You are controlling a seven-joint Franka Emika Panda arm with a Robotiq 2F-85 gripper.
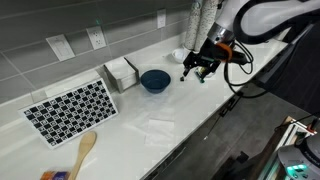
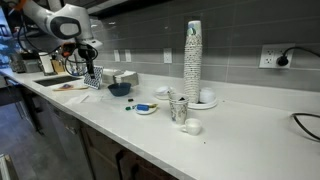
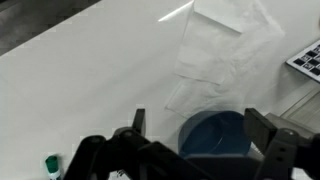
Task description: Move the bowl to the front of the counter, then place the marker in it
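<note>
The bowl's rim [image 3: 183, 135] facing the marker is in line with the gap between the robot's open fingers, so the gripper keeps lowering until they straddle that rim [image 1: 168, 82].
The dark blue bowl [image 1: 155, 80] stands on the white counter and shows in both exterior views [image 2: 119, 89]. In the wrist view the bowl [image 3: 215, 138] lies below, between my two fingers. My gripper [image 1: 197, 68] is open and empty, hovering above the counter by the bowl; it also shows in an exterior view [image 2: 92, 74] and in the wrist view [image 3: 200, 122]. The marker [image 3: 52, 163], small and green, lies on the counter [image 2: 131, 103] at the wrist view's lower left, apart from the bowl. It shows as a small green spot in an exterior view.
A checkered mat [image 1: 72, 108], a wooden spatula [image 1: 84, 150] and a white box [image 1: 122, 72] lie along the counter. A thin white sheet [image 3: 215, 50] lies beside the bowl. A tall cup stack [image 2: 193, 60], a small dish [image 2: 146, 107] and a white bowl [image 2: 205, 98] stand further along.
</note>
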